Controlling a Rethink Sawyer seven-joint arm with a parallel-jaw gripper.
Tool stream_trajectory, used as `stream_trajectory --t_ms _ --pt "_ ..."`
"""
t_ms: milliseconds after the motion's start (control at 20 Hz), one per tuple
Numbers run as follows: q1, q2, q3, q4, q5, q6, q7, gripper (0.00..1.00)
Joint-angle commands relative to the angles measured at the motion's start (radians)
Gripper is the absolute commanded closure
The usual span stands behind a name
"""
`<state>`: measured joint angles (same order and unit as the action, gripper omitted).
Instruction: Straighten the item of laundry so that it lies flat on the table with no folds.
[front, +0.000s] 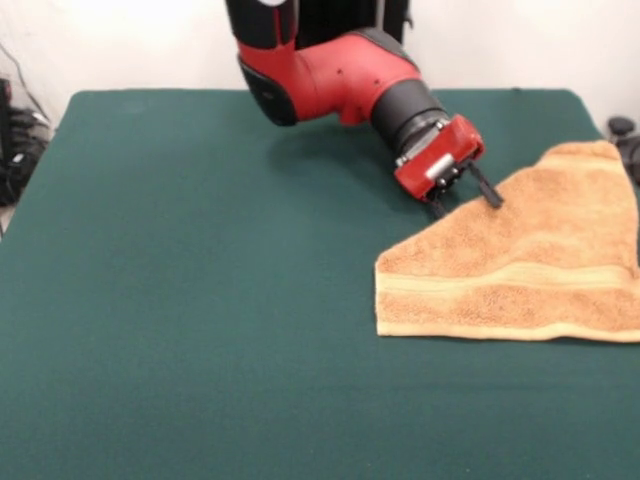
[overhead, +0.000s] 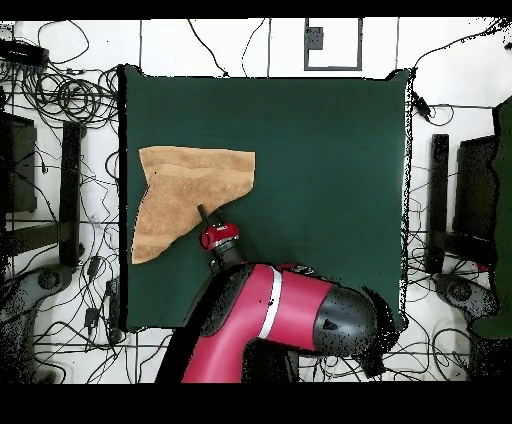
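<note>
I expect the towel (front: 535, 235) to drag along and land in a bunch when I lift and carry it, because my gripper meets the slanted edge (front: 462, 208) between the towel's loose corners.
The item of laundry (front: 520, 275) is an orange-tan terry towel with a woven band stripe, lying at the right side of the table (front: 200, 300) and running off the picture's right edge. It is folded over into a rough triangle with a slanted upper-left edge. From above, the towel (overhead: 180, 190) lies near the table's left edge (overhead: 330, 180). My gripper (front: 466, 200) hangs on the red and black arm right at the slanted edge, its two dark fingers apart and their tips touching or just over the cloth. In the overhead view the gripper (overhead: 204, 214) sits at the towel's lower-right edge.
The arm's thick red body (front: 330, 75) reaches over the table's far middle. Cables and stands (overhead: 60, 100) crowd the floor on both sides of the table. A dark object (front: 620, 128) sits just beyond the far right corner.
</note>
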<state>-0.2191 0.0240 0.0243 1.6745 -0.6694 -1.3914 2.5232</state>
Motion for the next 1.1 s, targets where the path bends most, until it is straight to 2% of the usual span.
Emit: stream_trajectory --t_ms 50,100,200,300,350,550,700,950,1000,1100 --pt "0.028 0.061 0.141 -0.044 -0.062 0.147 0.254 0.0" --pt "0.023 0.042 0.135 -0.033 -0.084 0.181 0.274 0.0" --pt "0.039 0.016 0.107 -0.02 -0.072 0.233 0.233 0.0" --pt "0.036 0.018 0.099 -0.016 -0.052 0.229 0.21 0.0" --pt "0.03 0.017 0.101 -0.013 -0.054 0.236 0.213 1.0" --pt "0.055 0.003 0.038 -0.014 0.012 0.266 0.1 1.0" --pt "0.095 -0.022 -0.053 0.011 0.1 0.335 -0.019 1.0" --pt "0.139 -0.04 -0.155 0.013 0.118 0.438 -0.067 1.0" --pt "0.175 -0.049 -0.212 0.038 0.184 0.465 -0.119 1.0" --pt "0.241 -0.053 -0.319 0.049 0.247 0.531 -0.196 1.0"
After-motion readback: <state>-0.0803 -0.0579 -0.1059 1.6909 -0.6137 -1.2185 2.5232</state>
